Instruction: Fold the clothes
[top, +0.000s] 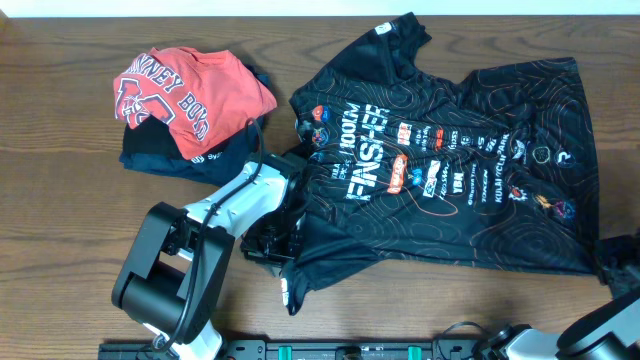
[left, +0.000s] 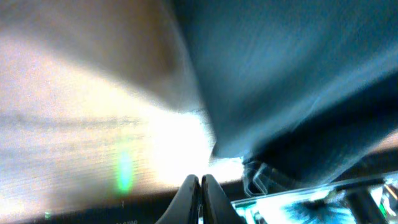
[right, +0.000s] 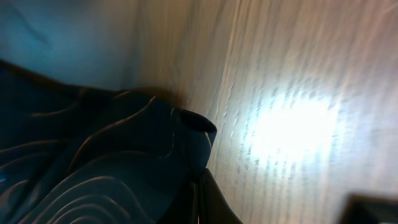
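Note:
I should open my left gripper and take the sleeve's end (top: 297, 294) with it before both grippers fold the jersey, because the jersey's sleeve (left: 264, 177) is outside my left gripper's closed fingers.
The clothes (top: 450, 170), a black jersey with wavy lines and white lettering, lie spread flat across the middle and right of the table. My left gripper (top: 275, 245) sits at the jersey's lower left sleeve edge. In the left wrist view it (left: 200, 178) is shut, with nothing visible between the tips and dark cloth (left: 280, 81) hanging to the upper right. My right gripper (top: 608, 263) is at the jersey's lower right corner. In the right wrist view it (right: 199, 177) is shut, and the patterned hem (right: 93, 162) runs in between its fingers.
A red T-shirt (top: 190, 90) with white lettering lies on a navy folded garment (top: 170, 160) at the back left. The left arm's base stands at the front left. Bare wooden table (top: 80, 230) shows left of it and along the front.

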